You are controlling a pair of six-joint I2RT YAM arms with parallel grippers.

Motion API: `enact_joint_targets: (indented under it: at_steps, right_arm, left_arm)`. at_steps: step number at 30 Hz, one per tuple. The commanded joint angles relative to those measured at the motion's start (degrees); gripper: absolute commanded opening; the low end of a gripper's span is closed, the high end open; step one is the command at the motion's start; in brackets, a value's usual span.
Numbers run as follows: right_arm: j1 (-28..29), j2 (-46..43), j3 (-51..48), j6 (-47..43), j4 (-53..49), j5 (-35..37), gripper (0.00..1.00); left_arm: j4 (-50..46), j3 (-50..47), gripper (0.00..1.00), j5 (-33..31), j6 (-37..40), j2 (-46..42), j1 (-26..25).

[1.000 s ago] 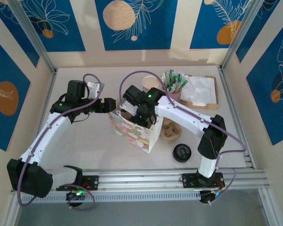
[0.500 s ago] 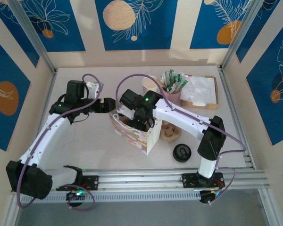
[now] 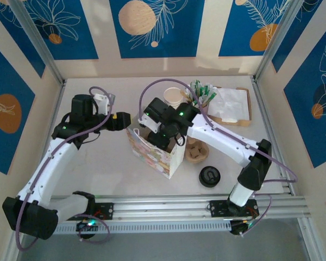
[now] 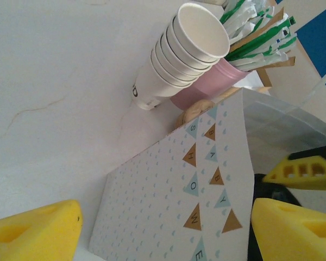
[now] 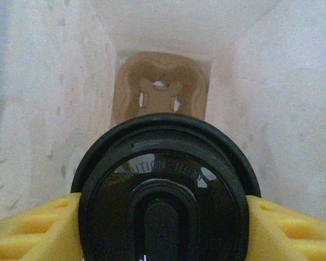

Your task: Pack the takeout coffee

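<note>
My right gripper needs to lift the coffee cup toward the bag's opening [image 3: 144, 132] and straighten it before lowering it, because the cup is hanging crooked over the cup carrier [image 5: 160, 89].
A patterned gift bag [image 3: 155, 155] stands open mid-table. My right gripper [image 3: 163, 133] reaches down into its mouth, shut on a coffee cup with a black lid [image 5: 163, 190]. The yellow fingers [image 5: 35, 231] press on both sides of the cup. Below the cup, a brown cardboard cup carrier [image 5: 160, 89] lies on the bag's floor. My left gripper [image 3: 124, 117] sits at the bag's far-left corner. Its jaws are wide apart, one on each side of the bag's bannered panel [image 4: 195, 190]. A small gap shows by the left finger [image 4: 35, 231].
A stack of paper cups [image 3: 174, 97] and a pink cup of green-and-white packets [image 3: 202, 95] stand behind the bag. A wooden tray of napkins [image 3: 228, 106] is at the back right. A second carrier [image 3: 195, 151] and a loose black lid [image 3: 209, 176] lie right of the bag.
The right arm's elbow swung out to the right while its gripper stayed in the bag mouth with the cup. The left gripper drew back slightly up and left.
</note>
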Motion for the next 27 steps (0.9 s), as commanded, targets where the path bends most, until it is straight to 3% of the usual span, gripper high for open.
enact_joint_targets:
  at_steps: [1, 17, 27]
  right_arm:
    - [0.5, -3.1, 2.6, 1.2, 0.4, 1.3, 0.50]
    - [2.5, -7.7, 9.6, 4.1, -1.9, 6.4, 0.50]
    - [3.0, -1.6, 13.7, 3.3, -5.2, 8.2, 0.51]
  left_arm:
    - [2.3, -1.0, 0.82, -2.3, -0.6, -2.6, -0.6]
    - [3.8, -2.0, 0.83, -6.0, -0.9, -5.3, -0.4]
    - [3.2, -1.9, 0.83, -6.3, -0.9, -5.1, -0.3]
